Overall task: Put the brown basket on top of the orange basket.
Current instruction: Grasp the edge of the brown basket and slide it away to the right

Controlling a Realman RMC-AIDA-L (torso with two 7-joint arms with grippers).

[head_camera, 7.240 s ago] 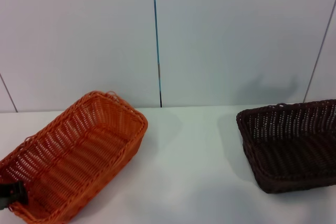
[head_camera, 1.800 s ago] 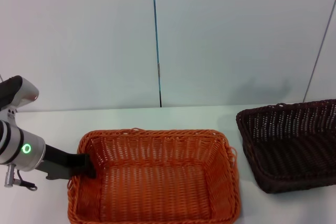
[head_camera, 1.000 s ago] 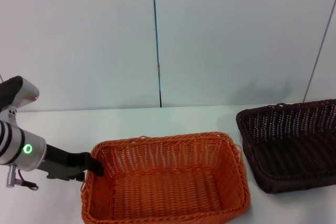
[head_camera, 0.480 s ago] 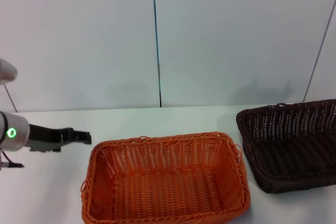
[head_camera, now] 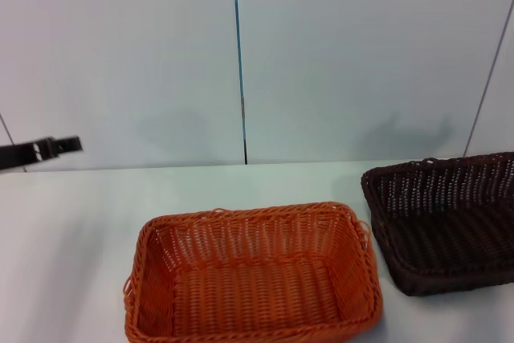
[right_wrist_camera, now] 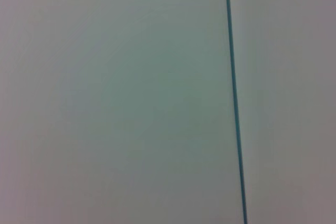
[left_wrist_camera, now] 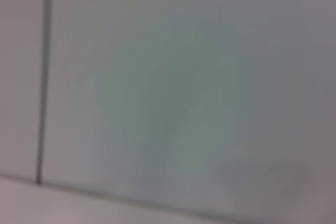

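Note:
The orange basket (head_camera: 253, 275) stands between my left gripper and the far brown basket, so my left gripper should back off and my right gripper should approach the brown basket (head_camera: 450, 218).
The orange basket (head_camera: 250, 214) stands upright and empty on the white table, at the front centre of the head view. The brown basket (head_camera: 438, 190) stands upright and empty to its right, a small gap away, cut off by the right edge. My left gripper (head_camera: 66, 146) is at the far left edge, raised above the table and well clear of the orange basket, holding nothing. My right gripper is out of view. Both wrist views show the pale wall, the left one also a strip of the white table.
The white table (head_camera: 80, 222) runs back to a pale panelled wall with a blue vertical seam (head_camera: 239, 62) behind the baskets. Bare table lies left of the orange basket and between the two baskets.
My left gripper slid and turned the orange basket to the front centre, let go of its left rim, then pulled away left and up. The brown basket has not moved.

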